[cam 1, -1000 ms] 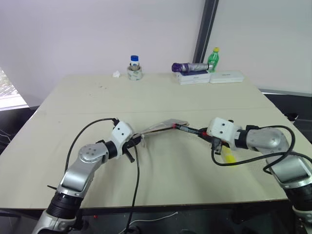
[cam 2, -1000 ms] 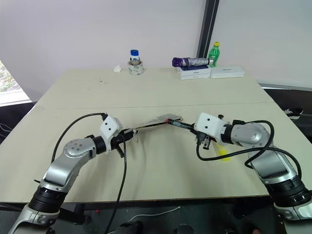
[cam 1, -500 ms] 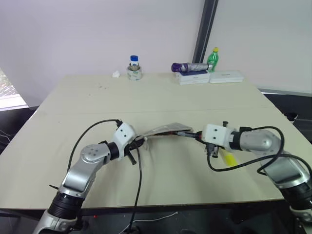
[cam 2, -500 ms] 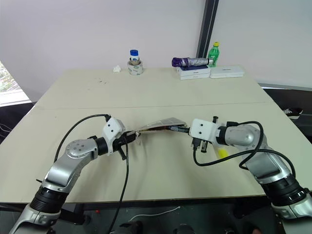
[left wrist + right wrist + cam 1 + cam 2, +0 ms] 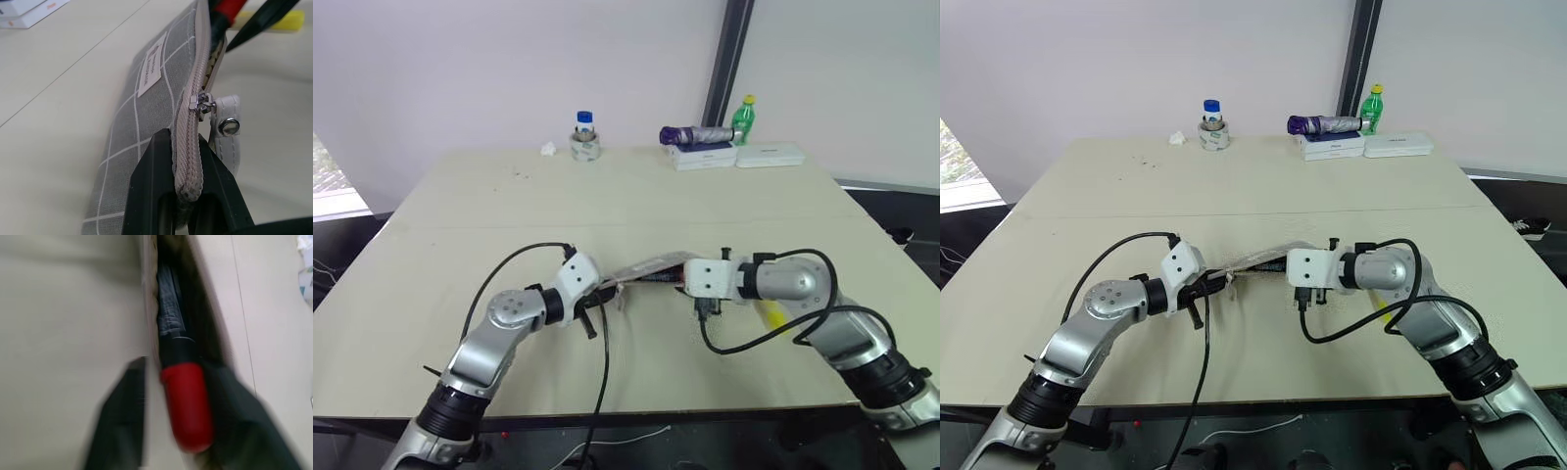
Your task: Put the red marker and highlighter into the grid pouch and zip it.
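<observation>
I expect the highlighter point(image 5: 771, 314) to slide all the way inside when I push it in, because the grid pouch's opening point(image 5: 198, 308) is wide open next to the red marker's black body.
My left gripper point(image 5: 187, 142) is shut on the end of the grid pouch point(image 5: 146, 98), pinching its zipper edge just behind the zip pull. The grey pouch point(image 5: 651, 266) stretches between my two arms at the table's middle, its mouth open toward the right arm. The red marker point(image 5: 186, 401) sticks into that mouth, black barrel inside and red end out. My right gripper point(image 5: 176, 364) stands open around the red end, with a gap showing at one finger. The yellow highlighter point(image 5: 771, 315) lies on the table behind the right wrist.
At the table's far edge stand a blue-capped jar point(image 5: 584, 137), a crumpled tissue point(image 5: 546, 149), two white boxes point(image 5: 705, 157), a purple folded umbrella point(image 5: 690, 134) and a green bottle point(image 5: 741, 117). Black cables loop off both wrists.
My right gripper has moved left to the pouch's mouth, carrying the marker in, and its fingers have opened. The left gripper has shifted a little right with the pouch still in it.
</observation>
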Robot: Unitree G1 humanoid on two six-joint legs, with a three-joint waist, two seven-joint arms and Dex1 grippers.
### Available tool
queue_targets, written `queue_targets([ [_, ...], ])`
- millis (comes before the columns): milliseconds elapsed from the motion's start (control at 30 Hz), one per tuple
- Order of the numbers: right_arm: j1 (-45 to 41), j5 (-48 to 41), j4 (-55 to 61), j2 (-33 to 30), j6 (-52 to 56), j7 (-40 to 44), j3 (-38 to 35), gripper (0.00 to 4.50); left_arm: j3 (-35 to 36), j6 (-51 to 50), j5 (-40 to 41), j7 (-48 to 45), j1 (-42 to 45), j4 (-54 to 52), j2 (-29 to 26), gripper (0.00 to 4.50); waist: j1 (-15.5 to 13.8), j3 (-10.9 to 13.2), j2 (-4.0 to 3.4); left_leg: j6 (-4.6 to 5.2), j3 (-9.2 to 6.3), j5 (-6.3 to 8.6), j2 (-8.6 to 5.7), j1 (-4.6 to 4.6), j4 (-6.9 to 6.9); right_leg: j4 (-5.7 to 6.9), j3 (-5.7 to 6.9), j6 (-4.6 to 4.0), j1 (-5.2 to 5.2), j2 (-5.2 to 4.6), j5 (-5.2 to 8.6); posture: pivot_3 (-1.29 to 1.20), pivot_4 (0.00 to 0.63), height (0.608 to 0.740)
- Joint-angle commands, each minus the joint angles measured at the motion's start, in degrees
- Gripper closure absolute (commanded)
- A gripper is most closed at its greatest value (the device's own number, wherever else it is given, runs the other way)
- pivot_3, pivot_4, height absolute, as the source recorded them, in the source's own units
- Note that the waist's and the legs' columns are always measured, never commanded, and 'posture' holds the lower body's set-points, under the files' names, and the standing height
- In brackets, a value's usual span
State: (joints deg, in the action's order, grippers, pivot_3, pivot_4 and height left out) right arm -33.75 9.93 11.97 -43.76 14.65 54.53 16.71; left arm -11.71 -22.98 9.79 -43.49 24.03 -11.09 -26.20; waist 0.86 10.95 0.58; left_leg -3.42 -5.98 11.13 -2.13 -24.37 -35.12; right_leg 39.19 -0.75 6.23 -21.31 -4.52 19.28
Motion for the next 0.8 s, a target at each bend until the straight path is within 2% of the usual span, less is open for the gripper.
queue_targets([
  [33,-1.22,-4.11,2.33,-0.36,1.67,0.16,-6.12,0.59,1.22,-0.17,0.54,1.42,0.09,-1.41,0.9,4.5,-0.08,0.0,0.0,0.0,-0.01,0.0,0.0,0.0,0.0,0.0,0.0,0.0,0.0,0.0,0.0,0.0,0.15,0.737],
  [67,-0.9,-6.21,3.18,-0.65,2.98,0.77,-7.94,0.08,1.93,-0.89,1.02,2.27,0.36,-1.01,1.62,4.5,-0.08,0.0,0.0,0.0,-0.01,0.0,0.0,0.0,0.0,0.0,0.0,0.0,0.01,-0.01,0.0,0.0,0.15,0.737],
  [233,2.71,-15.96,6.43,-3.93,12.94,3.18,-18.43,0.08,4.55,-4.06,3.96,5.35,2.1,0.07,5.78,4.5,-0.29,-0.01,0.01,0.01,-0.07,0.0,0.0,0.0,-0.04,0.0,0.05,0.0,0.07,-0.02,0.0,0.0,0.15,0.737],
  [467,16.91,-20.34,4.77,-8.7,24.56,1.68,-28.07,0.08,3.24,-4.14,3.6,6.22,3.08,1.66,8.34,4.5,-0.28,-0.01,0.03,0.01,-0.09,0.0,-0.04,0.01,-0.08,-0.02,0.14,0.0,0.18,-0.02,0.0,0.0,0.15,0.737],
  [600,23.12,-22.18,3.98,-6.05,31.45,-2.99,-31.18,0.08,2.39,-3.13,2.82,6.29,3.7,3.44,9.03,4.5,0.01,-0.01,0.02,0.01,-0.03,0.0,-0.05,0.05,-0.08,0.0,0.1,0.0,0.18,-0.01,0.0,0.0,0.15,0.737],
  [800,24.3,-20.76,1.43,-1.37,34.99,-12.2,-31.0,0.08,0.83,-0.38,1.06,6.33,4.31,6.82,9.54,4.5,-0.17,-0.02,0.01,0.0,-0.01,0.0,-0.04,0.11,-0.1,0.04,0.06,0.0,0.21,0.03,0.0,0.0,0.15,0.737],
])
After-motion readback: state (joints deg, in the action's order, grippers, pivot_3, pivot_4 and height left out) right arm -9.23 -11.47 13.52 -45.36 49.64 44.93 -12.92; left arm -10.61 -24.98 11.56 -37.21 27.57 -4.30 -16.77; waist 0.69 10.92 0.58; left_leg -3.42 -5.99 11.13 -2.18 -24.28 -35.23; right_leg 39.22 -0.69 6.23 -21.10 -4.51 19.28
